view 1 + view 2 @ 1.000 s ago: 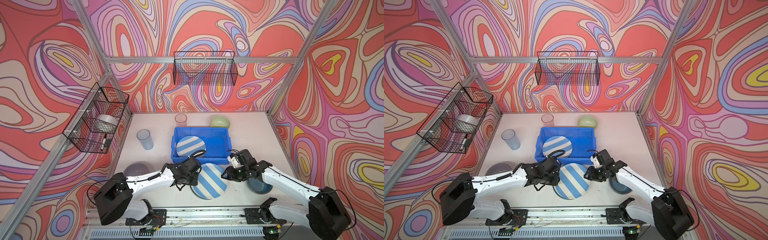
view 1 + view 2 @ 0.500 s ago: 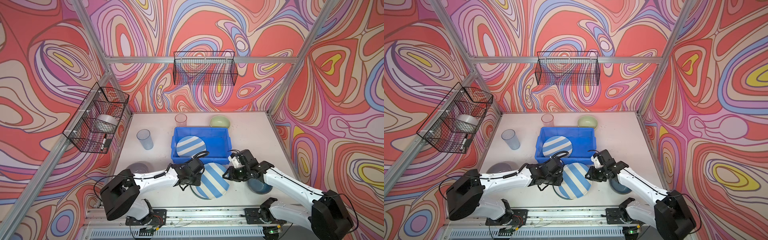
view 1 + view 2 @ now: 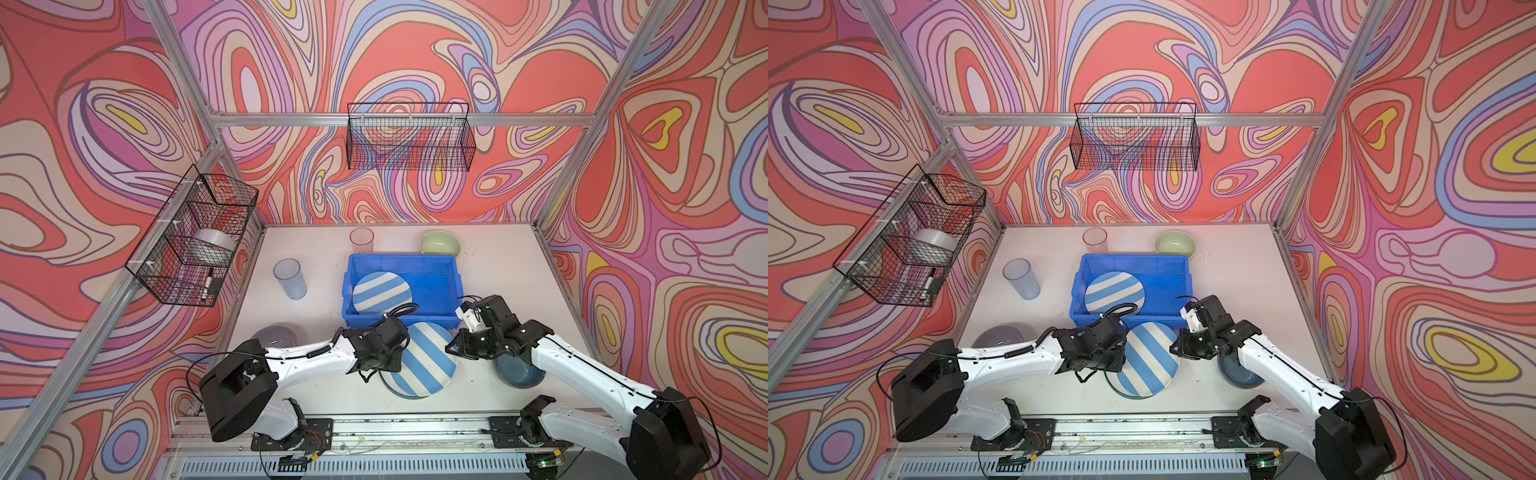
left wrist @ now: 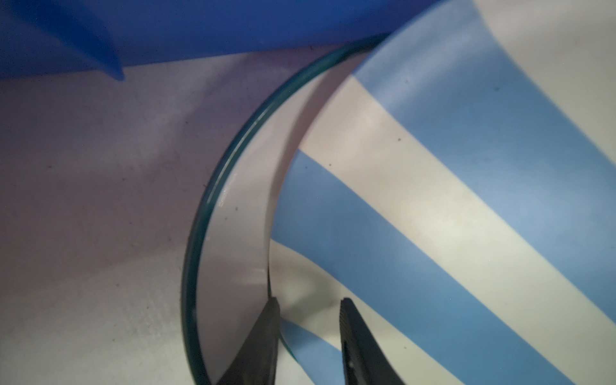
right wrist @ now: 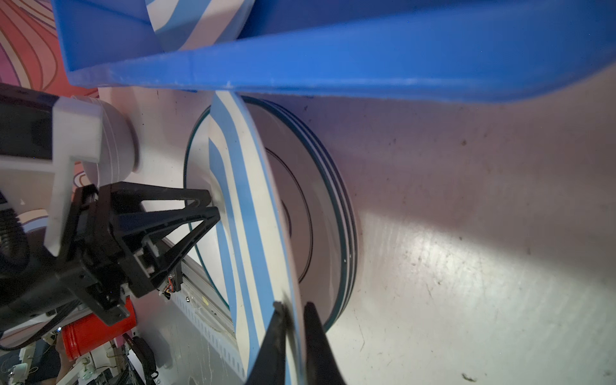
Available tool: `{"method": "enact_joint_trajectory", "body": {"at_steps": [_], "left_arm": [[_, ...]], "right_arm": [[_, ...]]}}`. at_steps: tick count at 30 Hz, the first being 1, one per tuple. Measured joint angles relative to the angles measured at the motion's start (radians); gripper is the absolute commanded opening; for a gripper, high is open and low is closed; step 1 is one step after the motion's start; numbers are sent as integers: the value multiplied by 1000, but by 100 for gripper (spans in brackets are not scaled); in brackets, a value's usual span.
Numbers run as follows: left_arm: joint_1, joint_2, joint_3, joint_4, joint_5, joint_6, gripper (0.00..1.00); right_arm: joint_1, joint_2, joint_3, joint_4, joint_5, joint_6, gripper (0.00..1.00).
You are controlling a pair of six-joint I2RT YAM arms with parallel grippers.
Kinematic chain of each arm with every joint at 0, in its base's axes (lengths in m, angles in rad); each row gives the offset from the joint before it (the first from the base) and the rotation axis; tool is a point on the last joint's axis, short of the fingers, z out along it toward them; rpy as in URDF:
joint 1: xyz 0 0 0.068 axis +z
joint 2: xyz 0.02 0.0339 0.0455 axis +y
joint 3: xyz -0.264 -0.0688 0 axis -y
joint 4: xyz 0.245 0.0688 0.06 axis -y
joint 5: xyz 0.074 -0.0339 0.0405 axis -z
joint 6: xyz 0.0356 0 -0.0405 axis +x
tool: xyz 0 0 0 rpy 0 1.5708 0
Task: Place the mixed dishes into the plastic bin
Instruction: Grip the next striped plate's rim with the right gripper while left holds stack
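Note:
Next, I move my left gripper away from the plate's lower rim and steady the bin's end [image 3: 347,289] with it before the plate lands, because my right gripper is holding the striped plate's raised rim [image 3: 454,361].
A blue-and-white striped plate [image 3: 428,361] [image 3: 1148,361] [image 4: 433,200] [image 5: 240,200] hangs tilted just above a white plate with a dark rim [image 3: 405,395] [image 5: 320,216], in front of the blue plastic bin [image 3: 399,259] [image 3: 1133,258]. My left gripper [image 3: 399,361] [image 4: 308,301] is shut on the striped plate's left rim. On the opposite rim my right gripper [image 3: 451,347] [image 5: 293,305] is shut. A second striped plate [image 3: 382,293] leans inside the bin. On the table stand a blue tumbler [image 3: 289,277], pink tumbler [image 3: 361,240], green bowl [image 3: 440,243], grey bowl [image 3: 274,336] and dark blue bowl [image 3: 519,372].
A black wire basket [image 3: 191,237] on the left wall holds a white bowl [image 3: 214,245]. Another wire basket [image 3: 409,137] hangs on the back wall. The bin's near wall [image 5: 366,60] is right beside the raised plate. A metal rail [image 3: 374,432] runs along the table's front.
My right gripper has closed onto the striped plate's right rim. The left gripper and the plate have shifted a little to the right.

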Motion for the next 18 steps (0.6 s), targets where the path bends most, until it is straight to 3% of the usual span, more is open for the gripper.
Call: {"method": "enact_joint_trajectory", "body": {"at_steps": [18], "left_arm": [[0, -259, 51, -230, -146, -11, 55]], "right_arm": [[0, -10, 50, -72, -63, -17, 0]]}}
